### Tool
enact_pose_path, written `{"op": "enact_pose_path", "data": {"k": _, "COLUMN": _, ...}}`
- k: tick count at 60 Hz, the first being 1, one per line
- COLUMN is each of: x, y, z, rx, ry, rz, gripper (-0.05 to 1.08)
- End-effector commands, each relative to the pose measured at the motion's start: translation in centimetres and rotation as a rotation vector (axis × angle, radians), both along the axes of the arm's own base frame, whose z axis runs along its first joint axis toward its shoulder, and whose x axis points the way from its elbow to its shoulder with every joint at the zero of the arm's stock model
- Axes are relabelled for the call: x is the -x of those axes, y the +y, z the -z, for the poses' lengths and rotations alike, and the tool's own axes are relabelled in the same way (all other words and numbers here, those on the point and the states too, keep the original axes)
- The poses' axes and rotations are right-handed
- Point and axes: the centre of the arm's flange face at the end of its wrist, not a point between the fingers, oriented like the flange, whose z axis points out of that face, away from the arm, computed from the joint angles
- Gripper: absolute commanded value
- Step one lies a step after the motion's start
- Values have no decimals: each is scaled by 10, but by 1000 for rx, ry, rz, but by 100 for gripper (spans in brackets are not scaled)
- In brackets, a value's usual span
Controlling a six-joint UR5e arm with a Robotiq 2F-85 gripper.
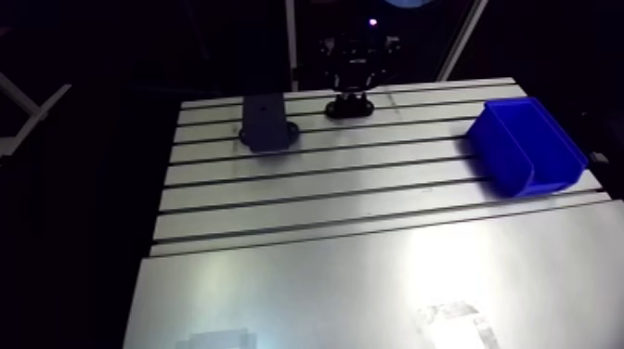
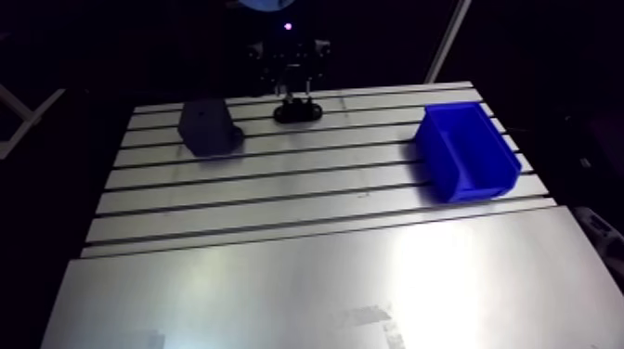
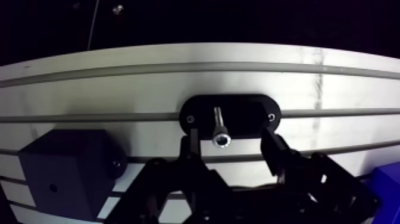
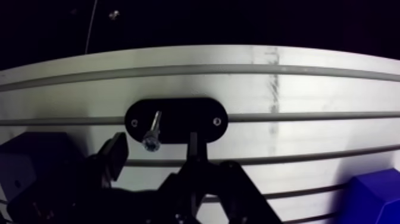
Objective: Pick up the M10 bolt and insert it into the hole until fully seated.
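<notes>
I expect the M10 bolt (image 3: 221, 138) to come loose when I lift it and the black holder plate to stay in place, because screws show at the plate's ends (image 3: 271, 117).
The M10 bolt (image 3: 219, 126), silver with a socket head, stands in a black oval holder plate (image 3: 250, 113) on the slotted table. In the wrist view my gripper (image 3: 231, 146) is open just over the plate. The bolt's head lies between the fingertips, closer to one finger (image 3: 191, 148), and touches neither. Beside the gripper stands a dark grey block (image 3: 65, 173) with a small hole in its face. In the arm view the gripper (image 1: 351, 85) hangs over the plate (image 1: 349, 109) at the table's far edge, and the block (image 1: 267, 122) is left of it.
A blue bin (image 1: 525, 147) sits at the right side of the slotted table (image 1: 306, 186). A smooth metal sheet (image 1: 371, 288) covers the near half. The holder plate lies close to the table's far edge, with dark room beyond it.
</notes>
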Motion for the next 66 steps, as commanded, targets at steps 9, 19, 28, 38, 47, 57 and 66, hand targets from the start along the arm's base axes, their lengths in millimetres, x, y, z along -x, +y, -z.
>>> {"op": "enact_pose_path", "data": {"k": 9, "x": -2, "y": -1, "z": 9, "rx": 2, "ry": -13, "rz": -11, "gripper": 45}}
{"op": "enact_pose_path", "data": {"k": 19, "x": -2, "y": 0, "z": 9, "rx": 2, "ry": -13, "rz": -13, "gripper": 45}}
{"op": "enact_pose_path", "data": {"k": 28, "x": -2, "y": -1, "z": 8, "rx": 3, "ry": -11, "rz": -14, "gripper": 45}}
{"op": "enact_pose_path", "data": {"k": 38, "x": -2, "y": -2, "z": 7, "rx": 4, "ry": -10, "rz": -15, "gripper": 46}}
{"op": "enact_pose_path", "data": {"k": 47, "x": -3, "y": -6, "z": 7, "rx": 5, "ry": -11, "rz": -21, "gripper": 47}}
{"op": "enact_pose_path", "data": {"k": 57, "x": -3, "y": -10, "z": 7, "rx": 4, "ry": -11, "rz": -27, "gripper": 48}}
{"op": "enact_pose_path", "data": {"k": 66, "x": -3, "y": -10, "z": 8, "rx": 3, "ry": -13, "rz": -27, "gripper": 49}}
